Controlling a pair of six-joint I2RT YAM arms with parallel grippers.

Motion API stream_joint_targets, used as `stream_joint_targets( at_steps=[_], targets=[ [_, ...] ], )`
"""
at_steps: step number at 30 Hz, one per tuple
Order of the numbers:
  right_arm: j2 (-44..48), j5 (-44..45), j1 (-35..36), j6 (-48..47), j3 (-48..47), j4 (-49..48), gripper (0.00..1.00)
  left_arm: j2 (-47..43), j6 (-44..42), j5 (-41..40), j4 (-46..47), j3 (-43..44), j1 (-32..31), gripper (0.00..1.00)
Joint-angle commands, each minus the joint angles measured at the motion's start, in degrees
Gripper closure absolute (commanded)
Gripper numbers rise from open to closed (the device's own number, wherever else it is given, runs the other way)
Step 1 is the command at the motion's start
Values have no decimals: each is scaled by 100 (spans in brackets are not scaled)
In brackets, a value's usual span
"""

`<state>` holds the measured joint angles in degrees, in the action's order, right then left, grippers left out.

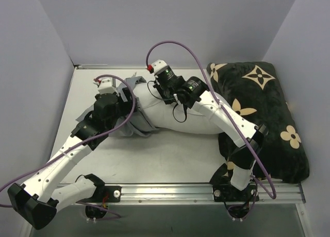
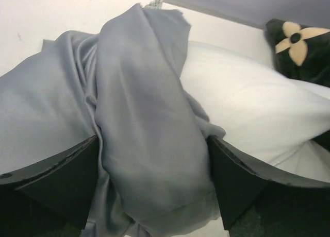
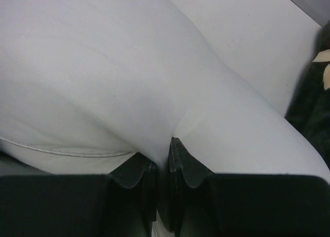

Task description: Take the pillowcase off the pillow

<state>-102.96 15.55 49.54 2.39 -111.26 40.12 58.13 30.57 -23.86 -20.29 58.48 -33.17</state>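
Observation:
Next, my right gripper pulls the white pillow (image 1: 198, 122) away while my left gripper holds the pillowcase, because the pillowcase is bunched up around the pillow's end (image 1: 146, 111) and my grippers are close together.
The grey pillowcase (image 2: 139, 118) lies bunched and creased at the left end of the white pillow (image 2: 247, 108). In the top view the pillowcase (image 1: 135, 122) is a crumpled heap over the pillow's left end, partly under my left arm. My left gripper (image 2: 153, 170) is open, its fingers wide apart, and a thick fold of the pillowcase lies between them. My right gripper (image 3: 164, 149) is shut on a pinch of the pillow's white cover (image 3: 103, 67), near a seam. From above, the left gripper (image 1: 124, 95) is over the pillow's left end and the right gripper is nearer its middle.
A black plush cushion with tan flower motifs (image 1: 263, 113) fills the right side of the white table (image 1: 154, 159), touching the pillow's right end; it also shows as the cushion (image 2: 299, 46) in the left wrist view. White walls enclose the back and sides. A metal rail runs along the near edge.

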Motion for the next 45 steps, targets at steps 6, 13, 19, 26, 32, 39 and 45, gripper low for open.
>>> stream_joint_targets(
  at_steps=[6, 13, 19, 26, 32, 39, 45],
  targets=[
    [460, 62, -163, 385, -774, -118, 100, -135, 634, -1716, -826, -399, -58, 77],
    [829, 44, -383, 587, -879, -22, 100, -135, 723, -1517, -1029, -416, 1074, 87],
    [874, 27, -480, 648, -1152, 128, 100, 241, 652, -1288, -950, -293, 1962, 82],
    [900, -412, -691, 806, -1056, 145, 100, 761, 661, -1078, -713, -170, 2542, 36],
    [909, -1510, -841, 710, -171, -266, 100, 1016, 187, 353, 314, -433, 2649, 69],
    [760, -2021, -876, 727, 79, -479, 100, 1113, -243, 1911, 457, -216, 2500, 100],
    [768, -2292, -885, 605, -247, -443, 100, 850, -604, 1963, -509, 698, 2219, 100]
  ],
)
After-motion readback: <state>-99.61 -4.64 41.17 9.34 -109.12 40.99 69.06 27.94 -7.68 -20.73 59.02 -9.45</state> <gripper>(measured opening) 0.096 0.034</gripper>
